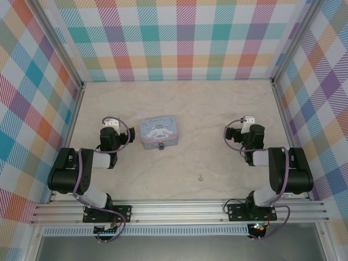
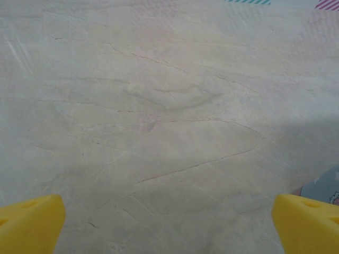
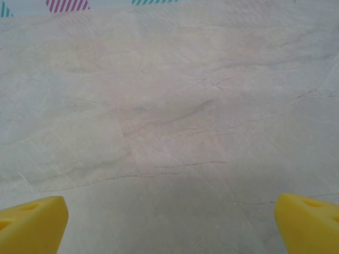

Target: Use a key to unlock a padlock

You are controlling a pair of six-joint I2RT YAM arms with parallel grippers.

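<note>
The tin with the padlock (image 1: 159,132) is a long way from the robot's right gripper, so the left gripper should slide the tin toward the middle (image 1: 185,135) before the key goes in.
The padlock (image 1: 161,145) is a tiny dark lock with a brass and bluish part, hanging at the front edge of the pale blue tin (image 1: 159,131). The key (image 1: 200,176) is a thin silvery speck lying on the marble table, nearer the arms and to the right of the tin. My left gripper (image 1: 112,128) is low to the left of the tin, and its yellow fingertips (image 2: 32,222) stand wide apart over bare table. My right gripper (image 1: 246,127) is well to the right of the tin, open (image 3: 169,225), with nothing between its fingers.
A corner of the tin (image 2: 324,182) shows at the right edge of the left wrist view. Checked walls (image 1: 179,38) close in the marble table (image 1: 179,103) on three sides. An aluminium rail (image 1: 179,209) carries the arm bases at the near edge.
</note>
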